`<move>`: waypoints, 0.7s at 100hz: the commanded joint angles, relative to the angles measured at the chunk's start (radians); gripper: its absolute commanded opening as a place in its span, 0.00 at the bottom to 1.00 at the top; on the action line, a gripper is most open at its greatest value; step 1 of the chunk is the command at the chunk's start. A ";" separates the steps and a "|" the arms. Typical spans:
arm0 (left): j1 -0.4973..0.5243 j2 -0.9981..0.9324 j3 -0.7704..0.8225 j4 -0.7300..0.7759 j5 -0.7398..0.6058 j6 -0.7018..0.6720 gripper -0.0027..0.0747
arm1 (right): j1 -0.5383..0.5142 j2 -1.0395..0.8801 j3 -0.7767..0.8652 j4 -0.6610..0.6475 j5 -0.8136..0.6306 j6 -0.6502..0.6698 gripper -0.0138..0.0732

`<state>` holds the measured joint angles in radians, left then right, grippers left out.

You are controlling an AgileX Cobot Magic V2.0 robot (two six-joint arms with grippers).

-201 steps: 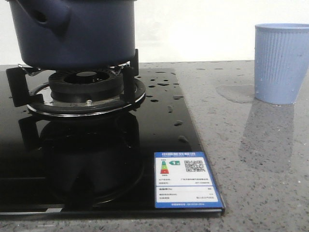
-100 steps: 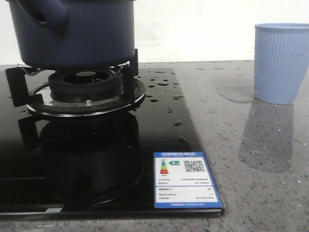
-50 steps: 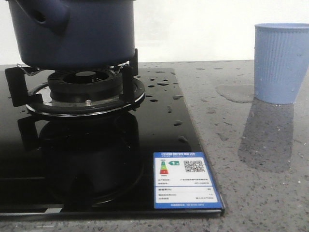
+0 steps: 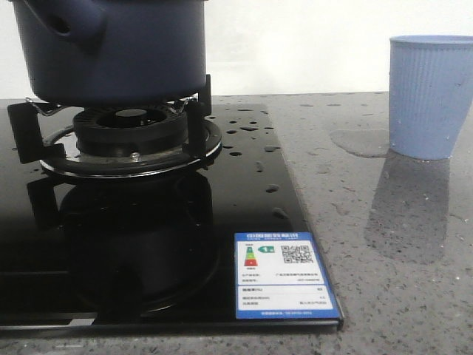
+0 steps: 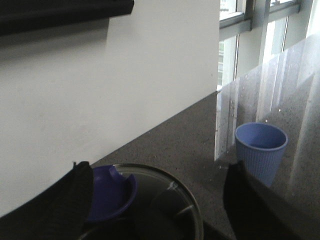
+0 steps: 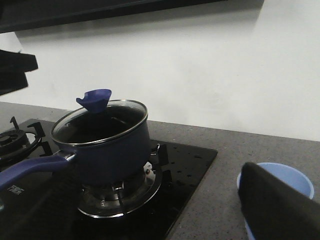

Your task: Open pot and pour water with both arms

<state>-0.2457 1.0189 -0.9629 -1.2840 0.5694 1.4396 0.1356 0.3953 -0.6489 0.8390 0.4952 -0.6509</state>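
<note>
I keep moving my left gripper toward the blue knob (image 6: 95,100) until its fingers are on both sides of the knob. The knob stands clear above the glass lid (image 6: 119,116) and is narrower than the open fingers.
The dark navy pot (image 4: 118,52) stands on the burner stand (image 4: 133,140); only its lower wall and stubby handle show in the front view. In the right wrist view the pot (image 6: 107,150) carries a glass lid (image 6: 107,117) with a blue knob (image 6: 95,99). My left gripper (image 5: 159,172) is open, its fingers wide apart over the lid (image 5: 165,200), the knob (image 5: 107,192) by one finger. My right gripper (image 6: 150,200) is open and empty, off to the pot's side. Water lies as drops (image 4: 247,127) on the hob and a puddle (image 4: 362,140).
A light blue ribbed cup (image 4: 431,96) stands on the grey counter (image 4: 392,259) to the right, also in the left wrist view (image 5: 260,150). The black glass hob (image 4: 244,214) bears a label (image 4: 284,275). A second burner (image 6: 17,140) lies left. A white wall is behind.
The pot has not moved on the burner stand. Nothing visibly differs.
</note>
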 commanded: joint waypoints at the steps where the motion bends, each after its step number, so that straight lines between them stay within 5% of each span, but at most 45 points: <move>1: -0.008 0.044 -0.032 -0.061 0.006 0.050 0.65 | 0.004 0.021 -0.033 0.018 -0.081 -0.014 0.82; 70: -0.006 0.260 -0.041 -0.299 -0.107 0.234 0.74 | 0.004 0.021 -0.033 0.018 -0.075 -0.014 0.82</move>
<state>-0.2457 1.2812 -0.9629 -1.5165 0.4581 1.6464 0.1356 0.3999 -0.6489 0.8390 0.4744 -0.6526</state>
